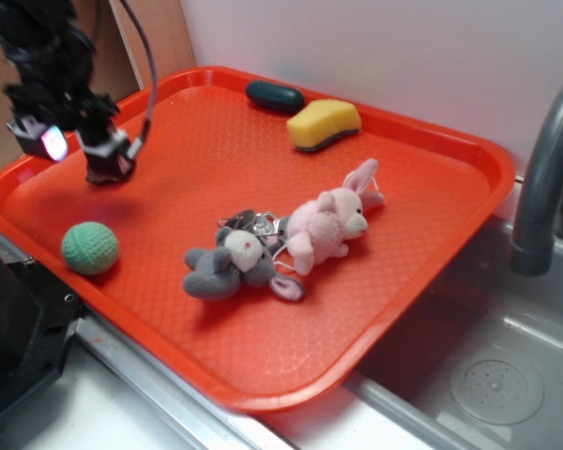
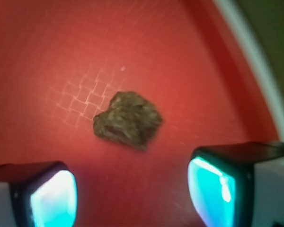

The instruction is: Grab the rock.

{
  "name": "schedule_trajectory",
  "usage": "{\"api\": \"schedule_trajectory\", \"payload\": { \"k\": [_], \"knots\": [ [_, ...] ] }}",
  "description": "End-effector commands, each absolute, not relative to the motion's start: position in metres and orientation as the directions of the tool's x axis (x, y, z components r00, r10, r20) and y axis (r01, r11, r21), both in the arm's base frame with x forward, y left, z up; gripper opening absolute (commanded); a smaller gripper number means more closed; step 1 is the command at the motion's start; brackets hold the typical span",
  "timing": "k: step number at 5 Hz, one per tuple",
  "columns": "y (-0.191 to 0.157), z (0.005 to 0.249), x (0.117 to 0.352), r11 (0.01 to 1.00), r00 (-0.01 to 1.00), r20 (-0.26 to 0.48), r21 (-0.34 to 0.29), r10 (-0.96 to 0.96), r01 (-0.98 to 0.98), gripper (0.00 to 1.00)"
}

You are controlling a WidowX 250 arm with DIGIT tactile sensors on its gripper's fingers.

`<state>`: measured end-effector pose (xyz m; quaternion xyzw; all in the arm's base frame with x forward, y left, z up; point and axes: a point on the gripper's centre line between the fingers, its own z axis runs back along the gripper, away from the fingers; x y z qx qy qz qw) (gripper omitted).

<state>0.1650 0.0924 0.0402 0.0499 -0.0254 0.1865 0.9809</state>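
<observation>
The gap (image 2: pixel 132 189) between my gripper's open fingers has only tray in it, so I should move forward over the rock (image 2: pixel 128 120) until it is between both fingers, then close.
The rock (image 2: pixel 128 120), a small rough brown-grey lump, lies on the red tray (image 2: pixel 189 56) in the wrist view. It sits just ahead of my gripper (image 2: pixel 132 189), centred between the two fingers and touching neither. The gripper is open, its teal-lit pads (image 2: pixel 213 189) wide apart with only bare tray between them. In the exterior view the gripper (image 1: pixel 108 171) hovers low over the tray's left part (image 1: pixel 197 141), and the rock is hidden behind it.
A green knitted ball (image 1: pixel 90 247) lies near the tray's front-left edge. A grey plush (image 1: pixel 227 267) and a pink bunny (image 1: pixel 333 225) lie mid-tray. A yellow sponge (image 1: pixel 324 124) and a dark green oval (image 1: pixel 274 96) sit at the back. A sink (image 1: pixel 497 384) and faucet (image 1: pixel 544 178) stand to the right.
</observation>
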Motion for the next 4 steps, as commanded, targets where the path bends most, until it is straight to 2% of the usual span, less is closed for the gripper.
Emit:
{"api": "schedule_trajectory", "payload": {
  "k": [1,2,3,4],
  "knots": [
    [0.112,0.012,0.189,0.945,0.949,0.039,0.088,0.311,-0.314,1.0],
    [0.115,0.005,0.197,0.951,0.956,0.029,0.106,0.29,-0.292,0.53],
    [0.119,0.014,0.197,0.941,0.948,0.05,0.115,0.313,-0.317,0.0],
    [0.106,0.052,0.194,0.945,0.947,0.106,0.096,0.303,-0.313,0.0]
  ]
}}
